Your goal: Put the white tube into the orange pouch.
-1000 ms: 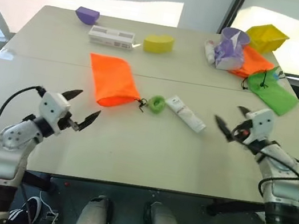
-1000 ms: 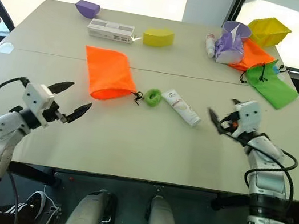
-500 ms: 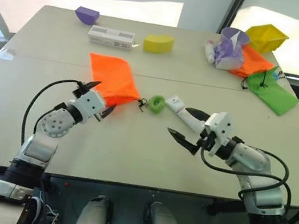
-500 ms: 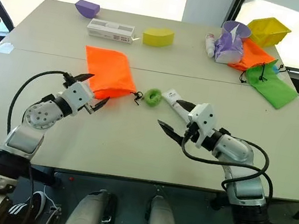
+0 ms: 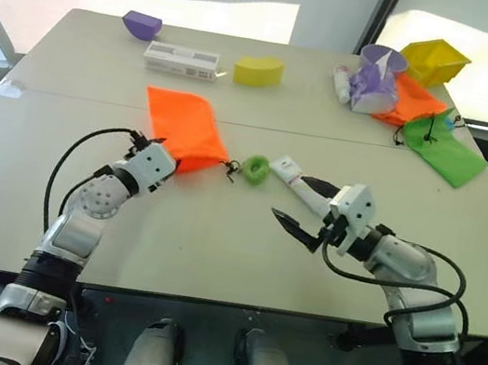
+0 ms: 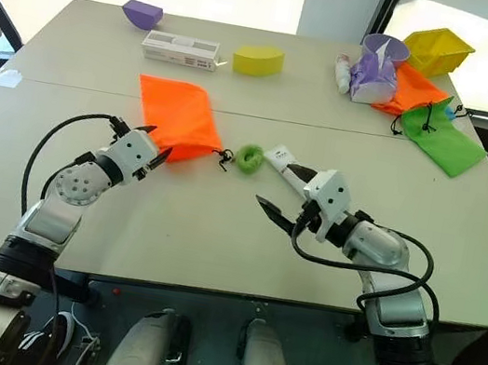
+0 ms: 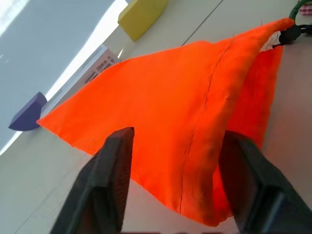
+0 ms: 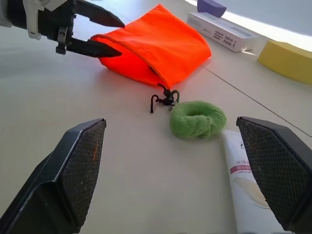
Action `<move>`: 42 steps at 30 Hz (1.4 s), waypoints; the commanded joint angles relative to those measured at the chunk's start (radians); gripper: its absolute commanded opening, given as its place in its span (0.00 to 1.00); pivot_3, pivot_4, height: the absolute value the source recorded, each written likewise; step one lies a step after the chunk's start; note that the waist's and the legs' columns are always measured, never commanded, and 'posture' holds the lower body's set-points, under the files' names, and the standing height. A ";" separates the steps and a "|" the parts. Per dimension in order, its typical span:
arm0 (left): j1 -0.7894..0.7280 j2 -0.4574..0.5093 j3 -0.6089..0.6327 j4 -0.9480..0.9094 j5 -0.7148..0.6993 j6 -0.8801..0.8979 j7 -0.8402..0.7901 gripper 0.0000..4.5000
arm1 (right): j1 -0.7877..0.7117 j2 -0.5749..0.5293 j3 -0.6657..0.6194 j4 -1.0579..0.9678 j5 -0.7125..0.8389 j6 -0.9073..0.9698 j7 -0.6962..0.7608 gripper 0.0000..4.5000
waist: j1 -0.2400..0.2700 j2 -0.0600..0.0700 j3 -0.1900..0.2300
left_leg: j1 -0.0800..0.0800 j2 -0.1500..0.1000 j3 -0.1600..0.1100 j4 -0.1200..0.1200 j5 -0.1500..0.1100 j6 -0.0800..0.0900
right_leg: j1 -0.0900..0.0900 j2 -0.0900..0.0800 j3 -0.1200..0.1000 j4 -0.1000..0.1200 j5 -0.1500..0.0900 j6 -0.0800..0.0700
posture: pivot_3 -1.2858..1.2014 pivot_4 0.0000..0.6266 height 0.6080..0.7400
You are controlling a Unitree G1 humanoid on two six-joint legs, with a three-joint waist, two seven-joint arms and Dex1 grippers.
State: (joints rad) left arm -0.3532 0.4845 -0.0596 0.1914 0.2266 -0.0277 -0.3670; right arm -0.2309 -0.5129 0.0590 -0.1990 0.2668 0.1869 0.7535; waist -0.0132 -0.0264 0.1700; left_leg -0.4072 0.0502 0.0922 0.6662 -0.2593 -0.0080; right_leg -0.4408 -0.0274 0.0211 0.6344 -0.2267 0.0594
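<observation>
The raised hem is standing apart from the lower layer point(image 7: 257, 92), so I expect the orange pouch point(image 5: 181, 126) to open toward the white tube once I lift its edge.
The orange pouch point(image 5: 183, 125) lies flat at the table's middle left, its black cord leading to a fuzzy green ring point(image 5: 255, 167). My left gripper point(image 5: 165, 159) is at the pouch's near edge. Its fingers point(image 7: 114, 161) stand apart with the raised orange fabric point(image 7: 185, 102) between them. The white tube point(image 5: 289, 170) lies just right of the ring, partly behind my right gripper point(image 5: 302, 206). That gripper is open, level and aimed toward the ring, with the tube point(image 8: 243, 180) by one finger and nothing held.
Along the far edge stand a purple block point(image 5: 142, 25), a white box point(image 5: 182, 60) and a yellow block point(image 5: 259, 70). At far right are a purple cup point(image 5: 382, 70), a second orange pouch point(image 5: 414, 101), a green pouch point(image 5: 444, 147) and a yellow bin point(image 5: 434, 60).
My left gripper moved forward to the pouch's near edge and its fingers narrowed around the fabric. My right arm swung left to the tube, then held still.
</observation>
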 commanded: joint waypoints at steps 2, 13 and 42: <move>0.013 -0.007 0.007 -0.045 -0.015 0.015 0.002 0.05 | -0.081 0.062 0.044 0.100 -0.110 -0.077 -0.081 1.00 | -0.004 0.000 0.000 | 0.001 0.000 0.000 0.000 0.000 0.000 | 0.000 0.000 0.000 0.000 0.000 0.000 | 0.52 0.24 1.00; 0.095 0.000 0.040 -0.227 -0.061 0.084 -0.032 0.01 | -0.311 0.248 0.228 0.366 -0.355 -0.260 -0.211 1.00 | -0.004 0.000 0.000 | -0.001 0.000 0.001 0.000 0.000 0.000 | -0.001 0.000 0.000 0.001 0.002 0.002 | 0.52 0.24 1.00; 0.254 0.014 0.088 -0.514 -0.106 0.229 -0.056 0.00 | -0.632 0.489 0.337 1.037 -0.645 -0.521 -0.565 0.88 | -0.031 0.000 0.000 | 0.000 0.002 0.002 0.000 0.000 0.000 | -0.002 -0.003 0.001 0.003 0.000 -0.001 | 0.52 0.24 1.00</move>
State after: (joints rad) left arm -0.0919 0.4905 0.0097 -0.2794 0.1294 0.2120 -0.4233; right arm -0.8385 -0.0381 0.3989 0.8386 -0.3787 -0.3309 0.1941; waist -0.0446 -0.0264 0.1700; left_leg -0.4070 0.0522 0.0941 0.6657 -0.2591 -0.0085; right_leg -0.4427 -0.0302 0.0223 0.6373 -0.2265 0.0589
